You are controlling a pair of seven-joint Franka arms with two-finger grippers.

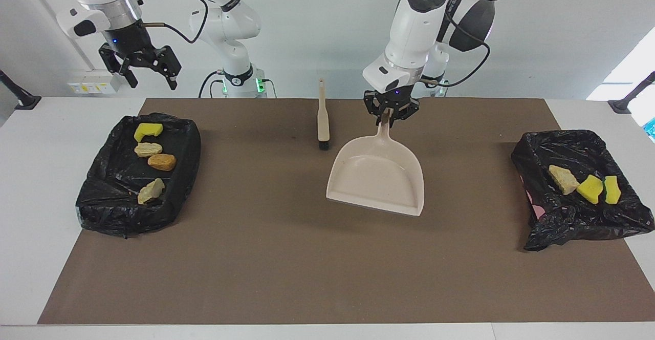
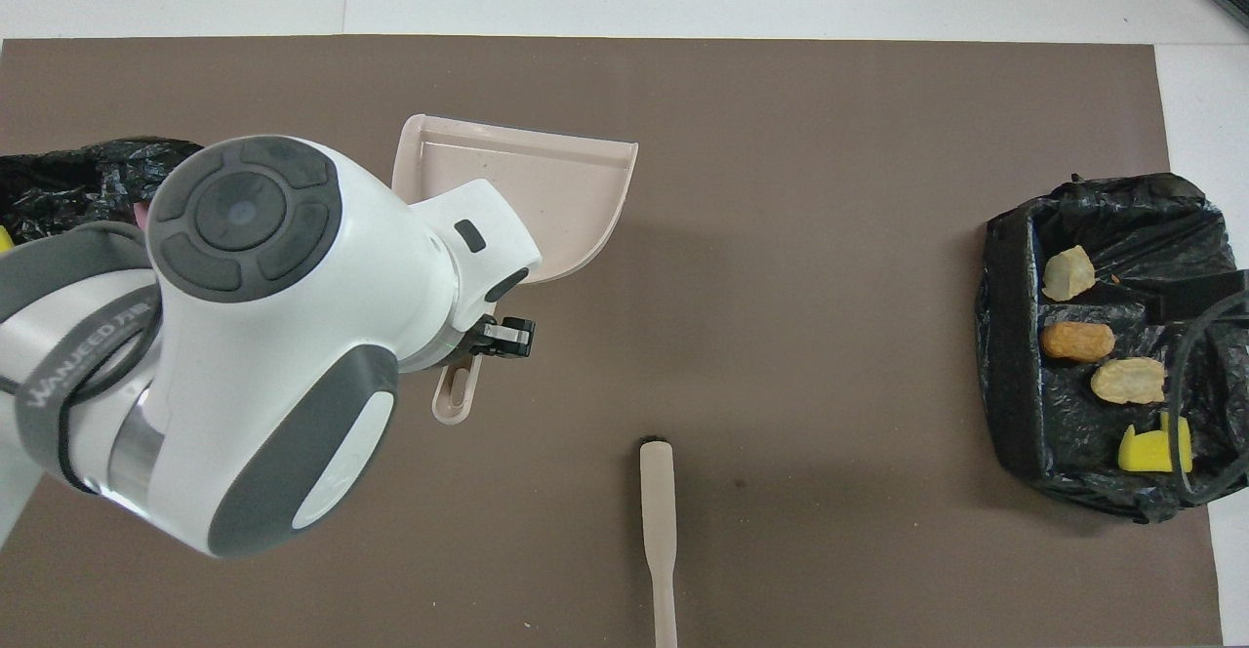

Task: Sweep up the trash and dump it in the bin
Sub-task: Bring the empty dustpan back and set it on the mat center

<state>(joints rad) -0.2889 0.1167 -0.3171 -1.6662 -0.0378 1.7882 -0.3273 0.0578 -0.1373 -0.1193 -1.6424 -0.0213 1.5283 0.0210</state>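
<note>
The beige dustpan (image 2: 533,180) is empty and the brown mat (image 2: 651,291) beyond the bristles is clear, so the robot's left gripper should now lower the dustpan there and let it go flat.
My left gripper (image 1: 387,116) is shut on the handle of the beige dustpan (image 1: 376,178). It holds the pan tilted, lip down, over the middle of the mat beside the brush (image 1: 322,120). The pan is empty and also shows in the overhead view (image 2: 546,189). Several trash chunks lie in the black-lined bin (image 1: 102,212) at the right arm's end, among them a yellow one (image 1: 147,131) and an orange one (image 1: 161,162). Three more, one tan (image 1: 563,179) and two yellow (image 1: 590,188), lie in the bin (image 1: 563,227) at the left arm's end. My right gripper (image 1: 148,71) is open and empty, high over its bin.
The brush (image 2: 659,521) lies on the brown mat (image 1: 286,268), handle toward the robots and bristles pointing away. The right-end bin (image 2: 1010,384) shows in the overhead view. The left arm's body covers most of the other bin (image 2: 68,180) there.
</note>
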